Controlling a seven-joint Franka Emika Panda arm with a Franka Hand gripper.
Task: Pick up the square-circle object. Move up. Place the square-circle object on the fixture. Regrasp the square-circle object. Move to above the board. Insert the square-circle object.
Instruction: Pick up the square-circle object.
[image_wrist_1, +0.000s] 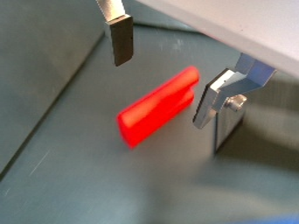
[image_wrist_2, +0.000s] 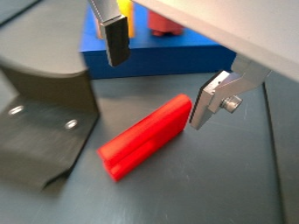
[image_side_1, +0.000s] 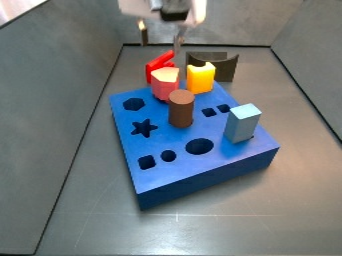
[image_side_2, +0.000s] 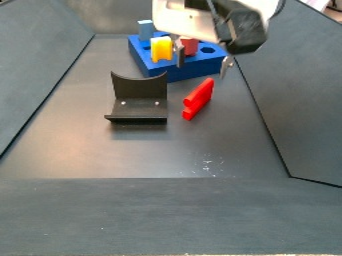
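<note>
I expect the square-circle object (image_side_1: 159, 66) will stay cradled in the dip when I place it, because the fixture's top edge (image_side_1: 213, 56) dips between raised corners.
The square-circle object (image_wrist_1: 158, 107) is a bright red peg lying flat on the dark floor; it also shows in a wrist view (image_wrist_2: 146, 136) and in both side views (image_side_2: 198, 98) (image_side_1: 160, 72). My gripper (image_wrist_1: 167, 74) is open and empty above the peg, one finger near the peg's end, the other well clear of it. It also shows in a wrist view (image_wrist_2: 162, 72) and a side view (image_side_2: 221, 62). The fixture (image_wrist_2: 47, 122) stands beside the peg (image_side_2: 136, 98). The blue board (image_side_1: 201, 145) lies just beyond it (image_wrist_2: 163, 54).
On the board stand a yellow peg (image_side_1: 201, 76), a salmon-pink peg (image_side_1: 179, 105) and a light blue block (image_side_1: 243, 122). Grey sloping walls (image_side_2: 54, 80) bound the floor on both sides.
</note>
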